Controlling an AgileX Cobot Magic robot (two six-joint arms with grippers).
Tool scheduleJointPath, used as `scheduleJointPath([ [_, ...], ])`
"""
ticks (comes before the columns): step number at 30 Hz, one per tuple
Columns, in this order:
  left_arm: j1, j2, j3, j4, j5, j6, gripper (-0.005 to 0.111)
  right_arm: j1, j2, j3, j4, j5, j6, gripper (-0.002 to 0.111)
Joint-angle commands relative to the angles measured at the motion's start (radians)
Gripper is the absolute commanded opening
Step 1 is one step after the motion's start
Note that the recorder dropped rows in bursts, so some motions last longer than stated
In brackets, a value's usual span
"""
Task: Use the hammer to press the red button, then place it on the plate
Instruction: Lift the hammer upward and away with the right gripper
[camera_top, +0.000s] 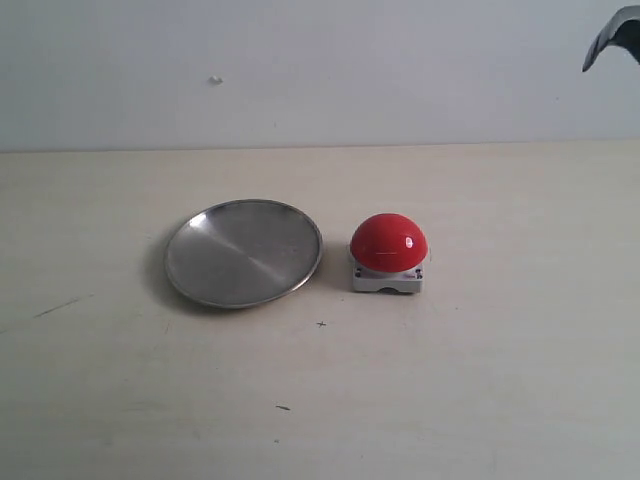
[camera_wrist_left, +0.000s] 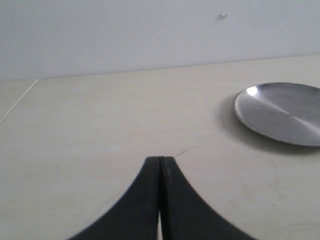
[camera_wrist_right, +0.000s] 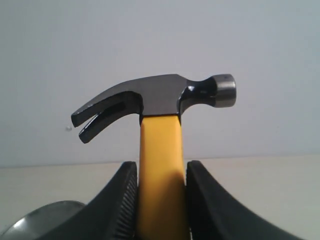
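The hammer's dark head points up above my right gripper, away from the red button, so next my left gripper takes the yellow handle before I press.
The red button sits on its grey base at the table's middle, just right of the steel plate. My right gripper is shut on the yellow handle of the hammer, whose dark head points up against the wall. In the exterior view only the dark claw tip of the hammer shows, at the top right corner, high above and right of the button. My left gripper is shut on nothing and hovers low over bare table, with the plate off to one side.
A pale wall runs behind the table. Small dark specks and a scratch mark the tabletop in front. The plate's rim shows at a corner of the right wrist view.
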Motion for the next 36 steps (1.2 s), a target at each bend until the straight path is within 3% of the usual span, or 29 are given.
scheduleJointPath([
  [1, 0.002, -0.006, 0.0, -0.001, -0.09, 0.01, 0.0, 0.001, 0.066, 0.002, 0.015, -0.176, -0.035, 0.0],
  [4, 0.002, -0.006, 0.0, -0.16, -0.174, -0.127, 0.0, 0.001, 0.128, -0.001, 0.074, -0.239, -0.09, 0.0],
  [7, 0.002, -0.006, 0.0, -0.17, -0.278, -0.193, 0.0, 0.001, 0.201, -0.001, 0.255, -0.29, -0.243, 0.0],
  [12, 0.002, -0.006, 0.0, -0.174, -0.317, -0.434, 0.0, 0.001, 0.316, -0.005, 0.59, -0.394, -0.546, 0.0],
  [17, 0.001, -0.006, 0.0, -0.174, -0.383, -0.577, 0.0, 0.006, 0.387, -0.048, 0.553, -0.406, -0.584, 0.0],
  [22, -0.038, -0.006, 0.0, -0.146, -0.423, -0.6, 0.0, 0.125, 0.392, -0.062, 0.564, -0.456, -0.686, 0.0],
  [26, -0.115, -0.006, 0.0, -0.123, -0.441, -0.635, 0.0, 0.253, 0.394, -0.062, 0.759, -0.572, -0.887, 0.0],
  [30, -0.211, 0.015, 0.0, 0.078, -0.511, -0.754, 0.0, 0.368, 0.396, -0.062, 0.991, -0.716, -0.999, 0.0],
  [33, -0.28, 0.107, 0.0, 0.307, -0.598, -0.939, 0.001, 0.433, 0.396, -0.062, 1.032, -0.751, -1.016, 0.0],
  [36, -0.319, 0.261, -0.008, 0.432, -0.776, -1.027, 0.006, 0.505, 0.396, -0.062, 1.03, -0.751, -1.003, 0.0],
])
